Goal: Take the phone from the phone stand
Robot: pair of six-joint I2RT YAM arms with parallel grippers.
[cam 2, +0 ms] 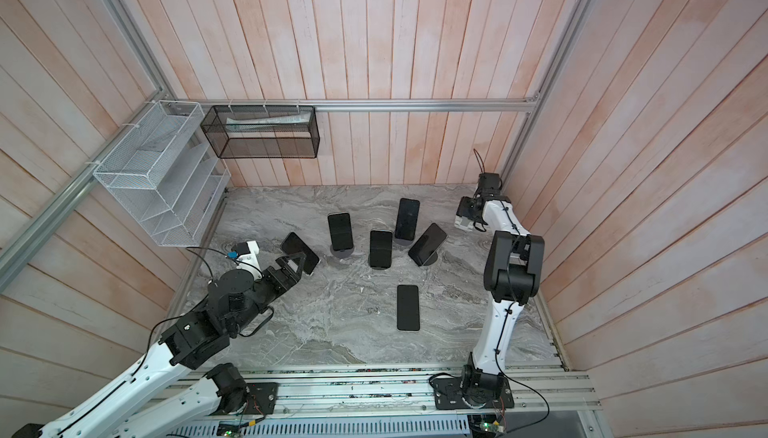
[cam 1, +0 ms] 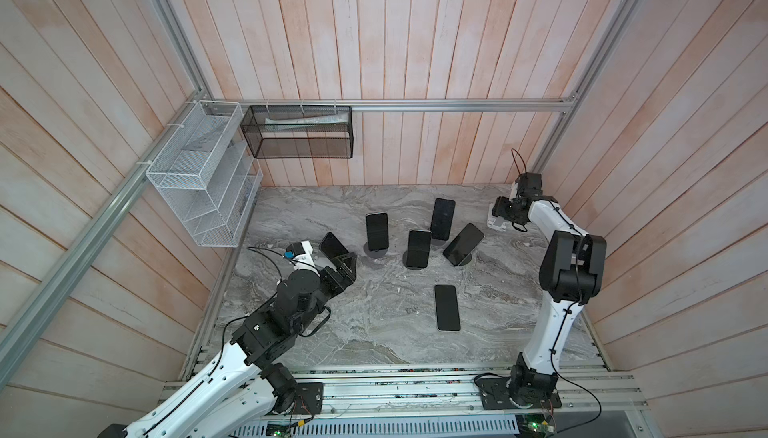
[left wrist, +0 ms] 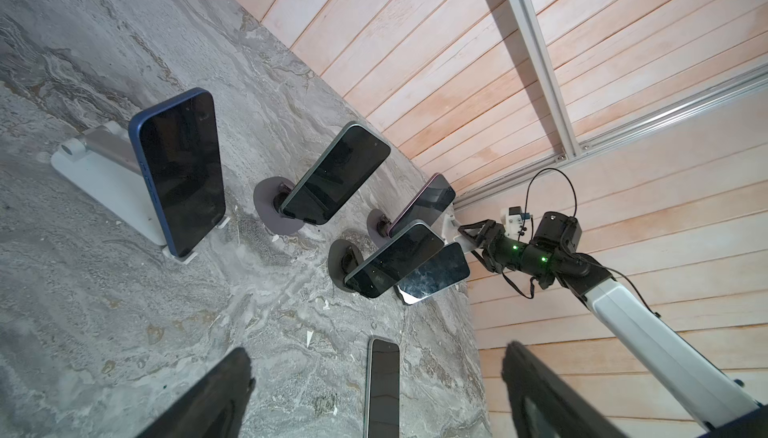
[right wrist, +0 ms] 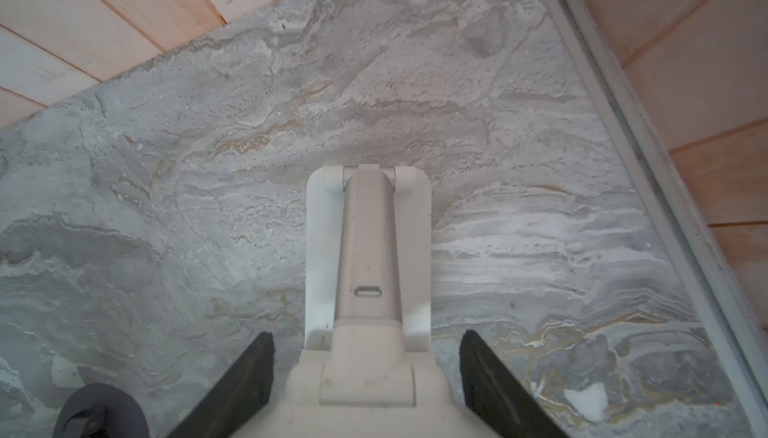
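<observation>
My right gripper should back away, since its open fingers straddle an empty white stand, and then head for the phone on the middle round stand.
Several dark-screened phones lean on stands mid-table. The leftmost phone, blue-edged in the left wrist view, rests on a white stand. My left gripper hovers just in front of it, open and empty. Other phones sit on dark round stands. At the back right my right gripper is open, its fingers straddling an empty white stand without touching it.
One phone lies flat on the marble table in front of the group. A white wire rack and a black mesh basket hang on the walls at the back left. Plank walls enclose three sides.
</observation>
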